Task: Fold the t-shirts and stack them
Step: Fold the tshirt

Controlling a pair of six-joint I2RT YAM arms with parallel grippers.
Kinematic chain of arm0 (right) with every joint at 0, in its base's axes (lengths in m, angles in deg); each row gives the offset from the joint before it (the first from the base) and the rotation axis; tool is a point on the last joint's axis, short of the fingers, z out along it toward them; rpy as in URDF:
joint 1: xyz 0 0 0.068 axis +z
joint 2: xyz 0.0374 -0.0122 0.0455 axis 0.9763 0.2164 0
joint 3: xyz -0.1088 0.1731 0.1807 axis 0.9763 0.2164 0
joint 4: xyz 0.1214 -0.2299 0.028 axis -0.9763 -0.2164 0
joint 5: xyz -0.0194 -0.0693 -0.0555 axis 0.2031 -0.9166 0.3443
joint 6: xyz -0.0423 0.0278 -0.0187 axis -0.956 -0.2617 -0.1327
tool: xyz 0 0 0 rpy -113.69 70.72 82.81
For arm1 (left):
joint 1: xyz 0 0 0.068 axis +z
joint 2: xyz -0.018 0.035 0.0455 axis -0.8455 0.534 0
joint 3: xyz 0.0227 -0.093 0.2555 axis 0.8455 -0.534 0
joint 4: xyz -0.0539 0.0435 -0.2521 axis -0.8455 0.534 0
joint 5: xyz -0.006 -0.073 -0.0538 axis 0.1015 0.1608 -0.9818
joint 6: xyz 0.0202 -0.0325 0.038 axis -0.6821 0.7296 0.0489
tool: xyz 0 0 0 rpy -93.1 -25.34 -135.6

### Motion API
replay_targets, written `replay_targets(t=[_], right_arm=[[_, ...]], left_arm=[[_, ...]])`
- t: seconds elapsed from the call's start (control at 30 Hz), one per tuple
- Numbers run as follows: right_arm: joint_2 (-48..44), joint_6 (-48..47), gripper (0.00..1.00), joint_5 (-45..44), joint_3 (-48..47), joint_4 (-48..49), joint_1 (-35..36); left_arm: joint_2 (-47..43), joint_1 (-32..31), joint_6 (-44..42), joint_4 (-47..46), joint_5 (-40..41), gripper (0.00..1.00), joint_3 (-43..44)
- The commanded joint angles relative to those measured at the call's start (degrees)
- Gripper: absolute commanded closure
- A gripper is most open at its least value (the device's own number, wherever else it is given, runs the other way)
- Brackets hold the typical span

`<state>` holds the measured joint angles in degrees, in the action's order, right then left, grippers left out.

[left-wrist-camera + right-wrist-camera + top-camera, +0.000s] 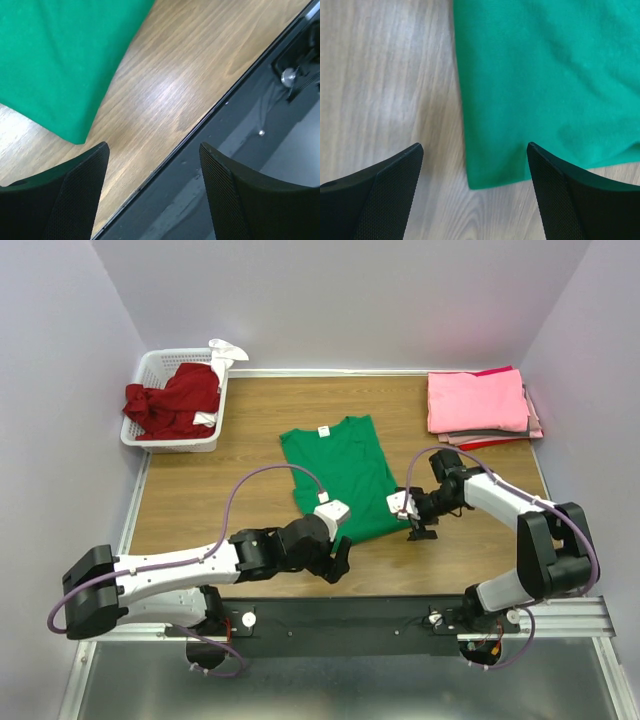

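The open fingers of the robot's left gripper are above the bare wood of the table, beyond the near corner of the green t-shirt, so the robot should turn them back over that corner (pixel 79 132) before they grip.
A bright green t-shirt (pixel 335 475) lies flat in the middle of the table, neck tag at the far end, sleeves tucked in. My left gripper (pixel 338 560) hovers open just off its near left corner, over the table's front edge. In the left wrist view the green cloth (pixel 55 60) lies up and left of the empty left gripper (pixel 154 150). My right gripper (pixel 420 532) stands open at the shirt's near right corner. In the right wrist view that corner (pixel 495 170) lies below the right gripper (pixel 475 147), untouched. A dark red t-shirt (pixel 175 400) is bunched in the basket. Folded pink t-shirts (pixel 478 402) are stacked at the far right.
The white slotted basket (pixel 172 441) stands at the far left, a white cloth (pixel 225 348) hanging over its back rim. The table's front edge and a dark rail (pixel 260 115) run just under my left gripper. Lilac walls close in the table on three sides.
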<state>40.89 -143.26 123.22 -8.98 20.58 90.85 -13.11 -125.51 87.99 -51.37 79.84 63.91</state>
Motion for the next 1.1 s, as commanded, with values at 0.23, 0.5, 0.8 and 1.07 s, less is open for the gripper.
replay_targets(t=[0.23,0.5,0.8,1.07], right_arm=[[6.19,0.39,0.28,-6.79,0.74,7.7,4.41],[6.1,1.44,0.49,-8.65,1.79,7.96,4.41],[5.4,1.96,0.67,-11.11,3.64,7.96,4.32],[4.78,4.51,0.8,-9.62,3.99,7.96,4.32]], left_arm=[[-6.91,-3.32,-7.5,-14.91,12.72,0.02,-3.63],[-15.9,-2.44,-30.29,-16.02,15.81,0.02,0.57],[-10.37,-7.43,-54.06,-10.1,12.03,0.11,1.56],[-4.56,-12.19,-62.52,-11.59,8.61,0.16,-7.23]])
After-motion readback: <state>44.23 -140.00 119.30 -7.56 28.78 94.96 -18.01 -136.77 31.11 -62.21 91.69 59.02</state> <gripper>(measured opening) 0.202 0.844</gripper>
